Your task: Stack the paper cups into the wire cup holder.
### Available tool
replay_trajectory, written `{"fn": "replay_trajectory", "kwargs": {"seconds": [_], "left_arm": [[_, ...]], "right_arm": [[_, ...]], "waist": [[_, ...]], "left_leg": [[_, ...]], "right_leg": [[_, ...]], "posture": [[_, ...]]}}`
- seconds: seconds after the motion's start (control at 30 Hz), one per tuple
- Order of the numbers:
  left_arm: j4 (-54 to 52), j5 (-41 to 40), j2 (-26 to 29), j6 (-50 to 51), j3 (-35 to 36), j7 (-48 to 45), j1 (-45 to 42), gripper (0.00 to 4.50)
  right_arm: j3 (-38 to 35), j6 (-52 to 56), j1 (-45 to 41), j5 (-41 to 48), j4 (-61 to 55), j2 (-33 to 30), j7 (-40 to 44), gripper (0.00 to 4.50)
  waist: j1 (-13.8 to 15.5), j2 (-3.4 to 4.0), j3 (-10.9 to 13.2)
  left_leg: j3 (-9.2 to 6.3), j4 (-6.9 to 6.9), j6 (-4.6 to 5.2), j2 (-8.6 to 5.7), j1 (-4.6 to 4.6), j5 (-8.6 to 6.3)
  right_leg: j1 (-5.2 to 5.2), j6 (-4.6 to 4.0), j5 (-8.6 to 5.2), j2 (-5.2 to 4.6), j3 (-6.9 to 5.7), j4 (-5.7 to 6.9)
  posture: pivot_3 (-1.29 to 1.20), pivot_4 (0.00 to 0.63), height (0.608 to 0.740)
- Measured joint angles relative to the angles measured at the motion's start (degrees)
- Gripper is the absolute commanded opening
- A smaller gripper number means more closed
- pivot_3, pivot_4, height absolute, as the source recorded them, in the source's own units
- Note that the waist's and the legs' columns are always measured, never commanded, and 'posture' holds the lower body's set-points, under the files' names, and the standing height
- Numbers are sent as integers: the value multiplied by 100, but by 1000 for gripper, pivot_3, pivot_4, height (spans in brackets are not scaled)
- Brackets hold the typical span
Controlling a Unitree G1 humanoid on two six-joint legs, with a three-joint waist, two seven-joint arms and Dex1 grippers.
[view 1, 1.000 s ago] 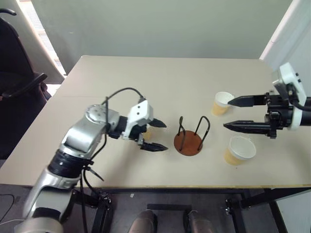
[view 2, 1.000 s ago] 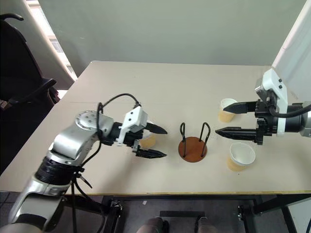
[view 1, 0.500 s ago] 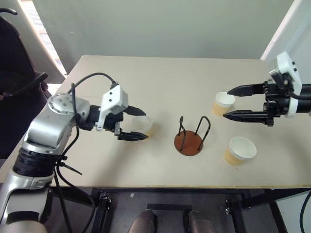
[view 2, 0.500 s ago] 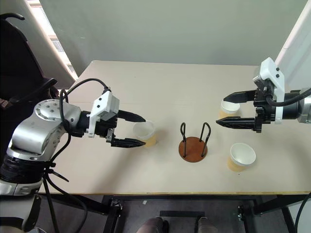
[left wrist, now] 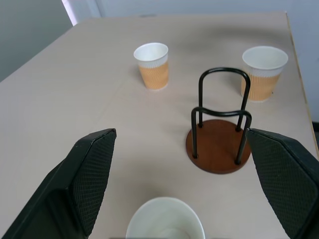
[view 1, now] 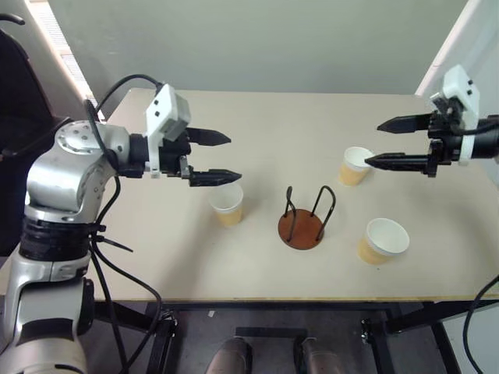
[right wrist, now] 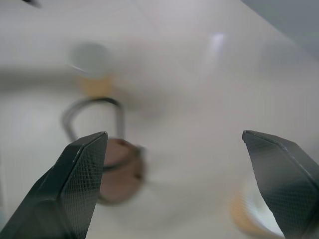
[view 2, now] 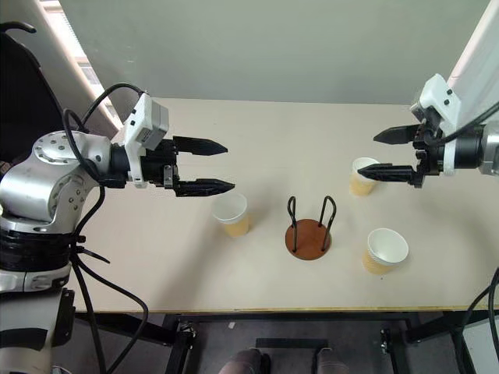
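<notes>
My gripper is to lower the far paper cup (view 1: 355, 166), which will stand upright between the wire loops because they leave a cup-wide gap (view 1: 305, 214) above the brown disc.
Three paper cups stand upright on the table: one (view 1: 227, 204) left of the wire cup holder (view 1: 302, 228), one (view 1: 356, 165) at its far right, one (view 1: 382, 240) at its near right. The holder is empty, its dark wire loops rising from the brown disc base. My left gripper (view 1: 234, 158) hovers open above and just left of the left cup, holding nothing. Raised over the far right cup, my right gripper (view 1: 373, 143) is open and empty too. The left wrist view looks past open fingers (left wrist: 87, 179) at the holder (left wrist: 219, 144) and all three cups.
The beige table (view 1: 257, 125) ends close behind the right cups at its right edge. A dark office chair (view 1: 23, 117) stands off the table's left side. A pale wall runs behind the table.
My left gripper has lifted and drawn back to the left, off the left cup that sat between its fingers. The right gripper has moved toward the back over the far right cup. The cups stay put.
</notes>
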Motion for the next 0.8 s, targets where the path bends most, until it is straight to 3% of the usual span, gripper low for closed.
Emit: {"fn": "replay_trajectory", "kwargs": {"seconds": [0.37,0.73,0.8], "left_arm": [[104,-63,-32,-2,-8,-29,53,4468],[98,-54,-39,-54,-49,-72,84,4468],[92,-56,-41,-61,-52,-72,91,4500]], "right_arm": [[1262,-1908,-754,-2132,2175,1010,244,4500],[1759,-3606,-1738,-3667,5007,2013,-31,4500],[1792,-3841,-1820,-3902,5392,2110,-128,4128]], "waist": [[-28,1,0],[-24,1,0],[-19,1,0]], "left_leg": [[-8,-6,-1,2,-3,0],[-13,-16,-38,1,-8,13],[-14,-19,-42,1,-9,12]], "right_leg": [[-6,36,33,1,-8,0],[-17,26,37,0,-10,0],[-17,25,36,0,-11,-1]], "posture": [[0,150,740],[0,150,740],[0,150,740]]}}
